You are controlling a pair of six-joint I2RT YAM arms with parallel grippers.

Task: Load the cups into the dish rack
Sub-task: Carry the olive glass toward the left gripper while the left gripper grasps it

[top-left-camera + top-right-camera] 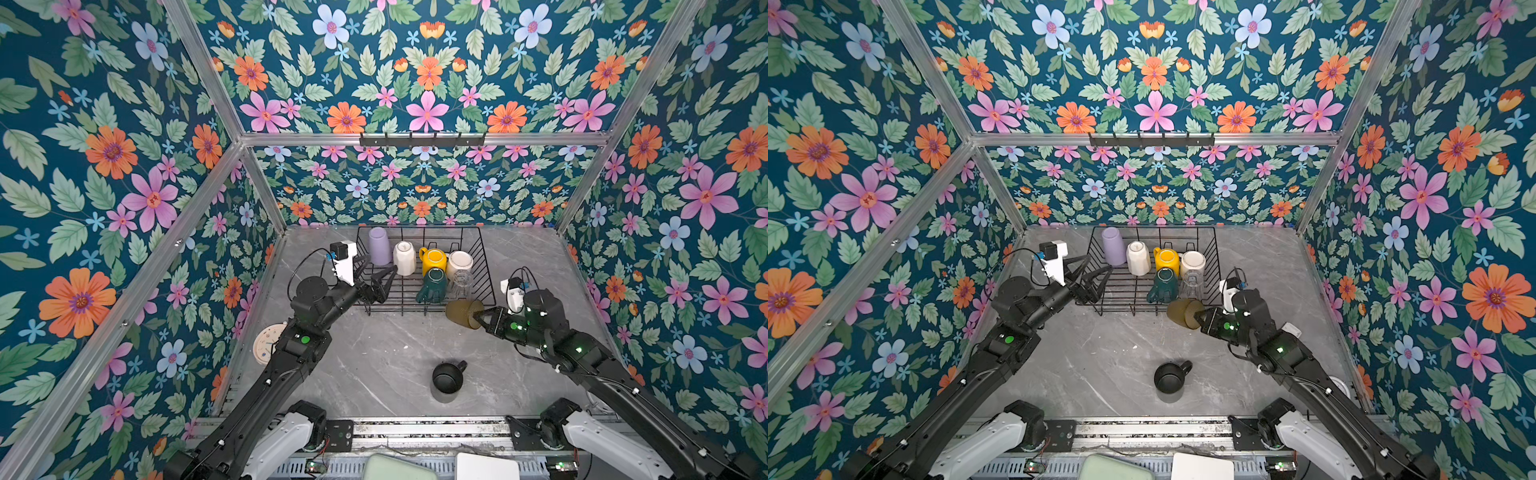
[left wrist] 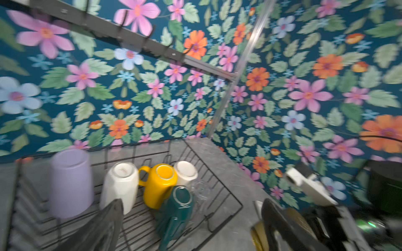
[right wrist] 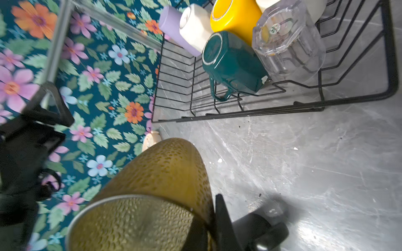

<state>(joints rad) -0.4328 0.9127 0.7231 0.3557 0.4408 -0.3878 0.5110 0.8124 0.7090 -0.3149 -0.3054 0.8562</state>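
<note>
The amber glass's bottom (image 1: 452, 313) sticks out free toward my open left gripper (image 1: 386, 283), so my right gripper keeps carrying the glass there until my left gripper holds it.
The black wire dish rack (image 1: 484, 257) stands at the back of the table. Upside down inside it are a lilac tumbler (image 1: 379, 246), a white mug (image 1: 404, 258), a yellow mug (image 1: 433, 259), another white cup (image 1: 459, 263), a dark-green mug (image 1: 432, 286) and a clear glass (image 1: 460, 284). My right gripper (image 1: 482, 319) is shut on the rim of the amber glass (image 1: 462, 313), holding it on its side just in front of the rack's front right corner. My left gripper (image 1: 374, 272) hangs open and empty over the rack's left part. A black mug (image 1: 448, 377) stands upright on the table nearer the front.
A round pale clock (image 1: 266, 345) lies by the left wall, partly behind the left arm. A black hook rail (image 1: 422, 139) hangs on the back wall above the rack. Flowered walls close in three sides of the grey marble table (image 1: 374, 357).
</note>
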